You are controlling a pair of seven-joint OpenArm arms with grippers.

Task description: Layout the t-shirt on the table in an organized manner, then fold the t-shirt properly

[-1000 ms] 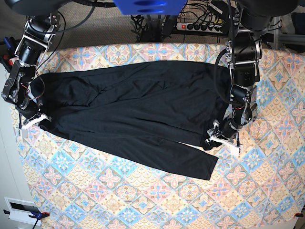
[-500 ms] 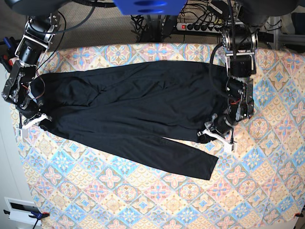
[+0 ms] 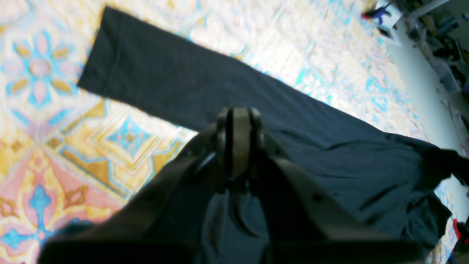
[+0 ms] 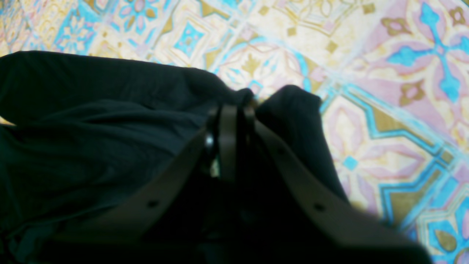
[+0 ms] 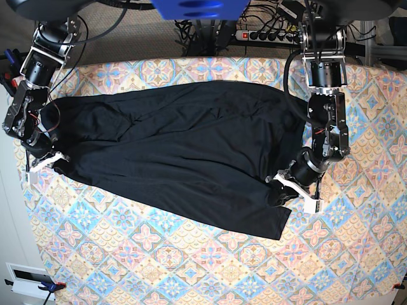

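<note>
The robot's grippers hold opposite edges of the black t-shirt (image 5: 269,185), so the left gripper should go on pulling its edge back toward the robot's base until the layer is straight across.
The black t-shirt (image 5: 178,146) lies spread wide across the patterned table (image 5: 210,267), with a long flap reaching toward the front (image 5: 254,219). My left gripper (image 5: 284,194) is on the base view's right, shut on the t-shirt's edge; in the left wrist view (image 3: 238,121) its jaws are pressed together over black cloth (image 3: 329,146). My right gripper (image 5: 56,159) is on the base view's left, shut on the t-shirt's other edge; in the right wrist view (image 4: 231,117) black fabric (image 4: 91,128) bunches around the closed jaws.
A power strip and cables (image 5: 267,33) lie beyond the table's far edge. A white box (image 5: 25,279) sits off the table at the lower left. The table's left edge (image 5: 22,190) is close to my right gripper.
My left gripper has moved down and slightly right with the t-shirt's edge, pulling the cloth over the peach gap so it lies smoother. The right arm has not moved.
</note>
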